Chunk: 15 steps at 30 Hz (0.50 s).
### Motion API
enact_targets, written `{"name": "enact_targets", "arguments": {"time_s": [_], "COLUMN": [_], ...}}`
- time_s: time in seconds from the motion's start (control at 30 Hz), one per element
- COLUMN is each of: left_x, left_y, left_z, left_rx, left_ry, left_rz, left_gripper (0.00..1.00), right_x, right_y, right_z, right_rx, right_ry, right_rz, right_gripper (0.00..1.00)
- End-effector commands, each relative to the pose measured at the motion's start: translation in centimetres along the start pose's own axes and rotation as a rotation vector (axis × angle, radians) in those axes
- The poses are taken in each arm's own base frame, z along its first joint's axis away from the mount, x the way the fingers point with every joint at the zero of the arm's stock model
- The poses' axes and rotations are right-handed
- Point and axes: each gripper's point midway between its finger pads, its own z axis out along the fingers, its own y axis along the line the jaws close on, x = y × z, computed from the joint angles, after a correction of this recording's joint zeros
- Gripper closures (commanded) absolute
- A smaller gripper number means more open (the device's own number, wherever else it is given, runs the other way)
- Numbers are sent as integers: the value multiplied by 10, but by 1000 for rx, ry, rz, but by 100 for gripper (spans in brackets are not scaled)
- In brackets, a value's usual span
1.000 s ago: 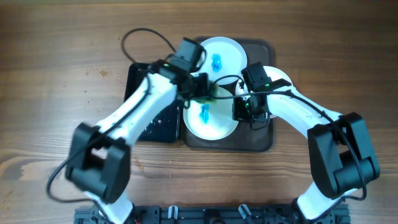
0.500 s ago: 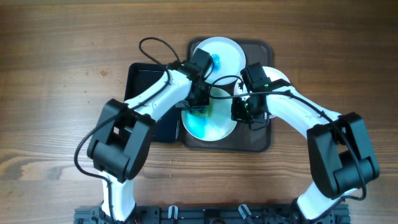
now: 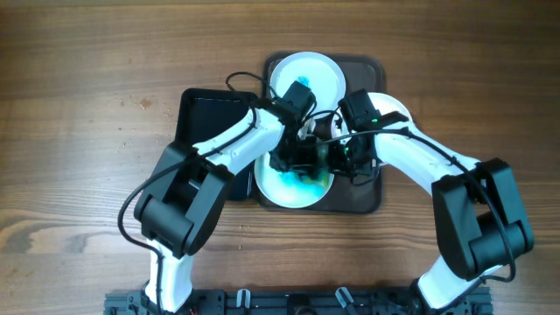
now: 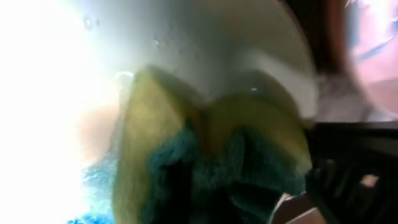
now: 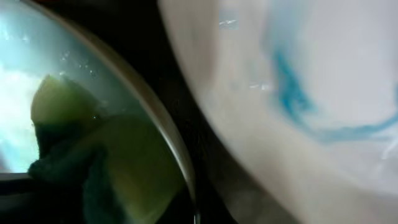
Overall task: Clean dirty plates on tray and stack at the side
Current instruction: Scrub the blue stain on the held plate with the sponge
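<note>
The sponge is near the front plate's rim [image 3: 332, 182] by my right gripper. My left gripper should sweep it back over the blue smear toward the black tray.
The dark brown tray [image 3: 367, 199] holds three white plates. The front plate [image 3: 284, 188] is smeared with blue across its middle. My left gripper [image 3: 302, 162] is shut on a yellow and blue-green sponge [image 4: 161, 143] and presses it onto that plate [image 4: 205, 43]. My right gripper [image 3: 341, 153] is at the front plate's right rim [image 5: 155, 124] and seems shut on it; its fingers are hidden. The back plate [image 3: 319, 70] has its centre partly covered by my left wrist. The right plate [image 3: 395, 109] lies under my right arm and shows a blue smear [image 5: 298, 106].
A smaller glossy black tray [image 3: 206, 114] lies left of the brown tray, partly under my left arm. Bare wooden table [image 3: 87, 131] surrounds both trays. Cables loop above the plates between the two wrists.
My left gripper has swept right across the front plate with the sponge, spreading the blue mark into a wide smear. My right arm has stayed at the plate's rim.
</note>
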Motion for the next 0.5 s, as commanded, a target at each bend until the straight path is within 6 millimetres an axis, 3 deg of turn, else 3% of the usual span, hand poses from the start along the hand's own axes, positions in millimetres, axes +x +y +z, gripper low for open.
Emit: {"name": "enact_targets", "arguments": {"time_s": [0.0, 0.13, 0.3, 0.37, 0.47], "left_x": [10, 10, 17, 20, 19], "left_y": [108, 151, 160, 140, 63], "left_z": [0, -22, -28, -18, -4], "left_rx": [-430, -534, -542, -414, 40], "left_ry": [14, 27, 76, 107, 164], "left_rz": [-101, -162, -140, -144, -60], "left_gripper": [96, 96, 96, 96, 96], "right_x": [-2, -2, -3, -3, -4], "right_y": [-17, -17, -17, -17, -18], "right_z": [6, 6, 6, 6, 6], "right_rx": [71, 71, 70, 70, 75], "right_ry": [-13, -13, -16, -17, -23], "right_rz": [18, 18, 25, 29, 74], "right_gripper": [96, 96, 96, 96, 96]}}
